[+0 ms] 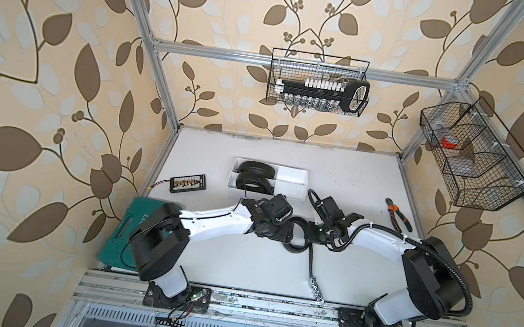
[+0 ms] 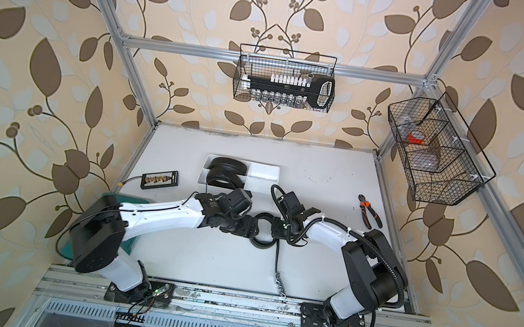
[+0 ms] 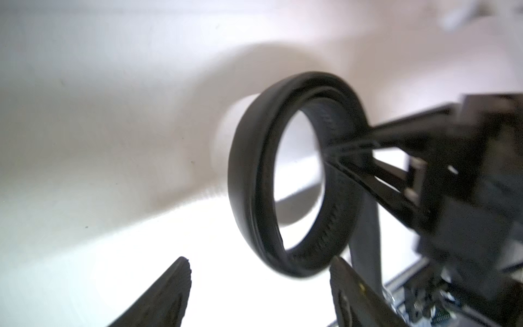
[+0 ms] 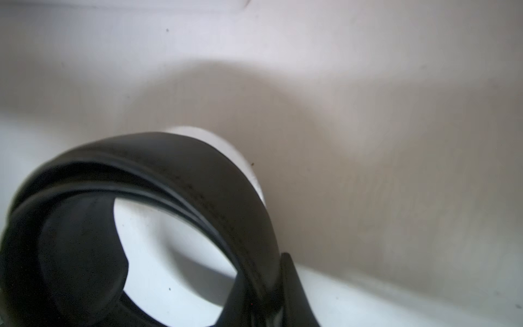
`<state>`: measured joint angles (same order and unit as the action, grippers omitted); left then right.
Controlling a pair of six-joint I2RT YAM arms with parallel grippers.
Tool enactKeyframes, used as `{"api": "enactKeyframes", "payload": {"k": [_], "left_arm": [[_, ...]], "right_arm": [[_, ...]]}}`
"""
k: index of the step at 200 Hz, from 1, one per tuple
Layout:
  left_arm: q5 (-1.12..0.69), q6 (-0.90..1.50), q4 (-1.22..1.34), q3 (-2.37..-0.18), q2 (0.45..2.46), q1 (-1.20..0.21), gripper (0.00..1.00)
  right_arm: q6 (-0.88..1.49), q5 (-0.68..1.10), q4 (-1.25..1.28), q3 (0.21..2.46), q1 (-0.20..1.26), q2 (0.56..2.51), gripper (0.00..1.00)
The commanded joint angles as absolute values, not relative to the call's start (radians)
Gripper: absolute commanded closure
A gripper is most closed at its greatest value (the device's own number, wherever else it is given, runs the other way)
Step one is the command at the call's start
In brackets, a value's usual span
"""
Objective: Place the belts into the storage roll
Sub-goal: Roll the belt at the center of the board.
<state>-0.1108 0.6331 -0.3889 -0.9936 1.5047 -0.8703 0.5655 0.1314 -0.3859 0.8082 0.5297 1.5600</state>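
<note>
The robot's left gripper should move back and bring the belt's tail [image 1: 310,263] around the ring first, because the metal buckle [image 1: 316,290] trails from the ring toward the front rail.
Two coiled black belts [image 1: 254,170] [image 1: 252,183] lie in the left compartments of the white storage tray [image 1: 291,175]. A third belt, coiled into a ring [image 1: 294,249] [image 2: 260,245], hangs above the table between both arms. Its tail drops to a metal buckle [image 1: 315,286] near the front rail. My right gripper [image 4: 268,283] [image 1: 311,236] is shut on the ring's band [image 4: 198,170]. My left gripper [image 3: 260,283] [image 1: 287,234] is open, its fingers wide apart and just short of the ring [image 3: 246,175], holding nothing.
A green tool case [image 1: 116,238] lies at the front left under the left arm. A black connector board [image 1: 187,182] sits left of the tray and orange-handled pliers [image 1: 396,214] lie at the right. Wire baskets [image 1: 319,82] [image 1: 475,154] hang on the frame.
</note>
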Motion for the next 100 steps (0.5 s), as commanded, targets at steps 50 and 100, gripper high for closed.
{"api": "enactKeyframes", "payload": {"k": [50, 100], "left_arm": [[0.103, 0.550, -0.248, -1.060, 1.574, -1.204, 0.02], [0.259, 0.576, -0.391, -1.296, 1.834, -1.292, 0.02]], "right_arm": [[0.453, 0.179, -0.507, 0.881, 0.397, 1.562, 0.93], [0.421, 0.193, -0.534, 0.864, 0.353, 1.534, 0.93]]}}
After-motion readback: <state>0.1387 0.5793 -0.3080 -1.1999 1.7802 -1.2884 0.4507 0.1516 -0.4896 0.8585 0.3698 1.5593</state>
